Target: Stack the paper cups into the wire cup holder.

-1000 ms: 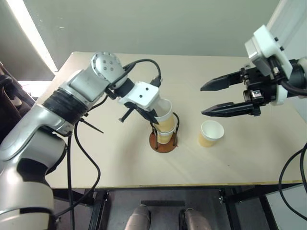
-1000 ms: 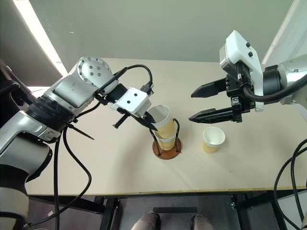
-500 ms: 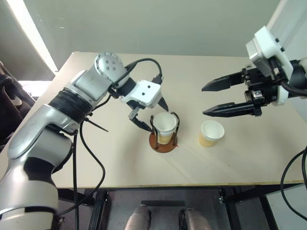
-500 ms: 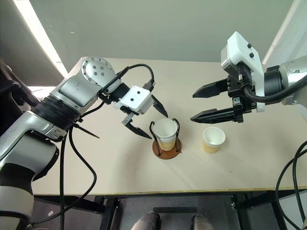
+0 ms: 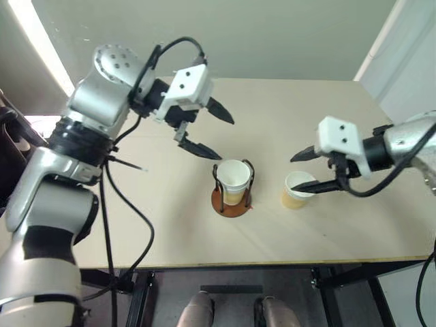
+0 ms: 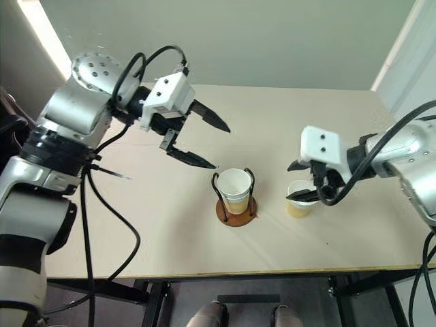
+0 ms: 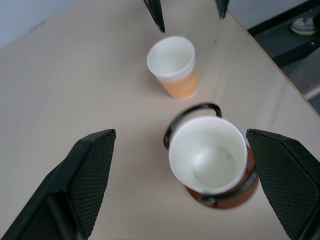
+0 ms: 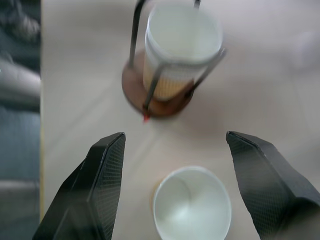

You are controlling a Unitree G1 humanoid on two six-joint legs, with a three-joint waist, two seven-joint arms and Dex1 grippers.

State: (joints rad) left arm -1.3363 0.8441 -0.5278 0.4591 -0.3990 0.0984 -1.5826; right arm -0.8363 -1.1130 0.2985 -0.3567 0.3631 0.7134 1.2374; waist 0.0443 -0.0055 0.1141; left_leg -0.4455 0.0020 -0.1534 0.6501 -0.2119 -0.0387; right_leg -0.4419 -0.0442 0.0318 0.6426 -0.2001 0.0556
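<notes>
The loose paper cup (image 5: 297, 190) will go in almost up to its rim when I lower it, because the nested cups' opening (image 5: 234, 173) is open and empty.
The wire cup holder (image 5: 231, 204) stands mid-table on its reddish-brown base, black hoops upright. Nested paper cups (image 5: 233, 178) sit inside it, white rim on top; the left wrist view looks down into them (image 7: 207, 159). One loose paper cup (image 5: 296, 191) stands upright on the table to the holder's right. My left gripper (image 5: 225, 139) hangs open and empty, above and behind-left of the holder. My right gripper (image 5: 298, 174) is open and low, its fingers still above the loose cup (image 8: 192, 206), not yet around it.
The pale tabletop (image 5: 170, 225) has bare room to the left of and in front of the holder. Its front edge (image 5: 272, 261) runs close below the cups. Black cables hang from my left arm (image 5: 109, 204).
My left gripper opened, leaving its cup in the holder, then rose up and back to the left. My right gripper dropped to just above the loose cup.
</notes>
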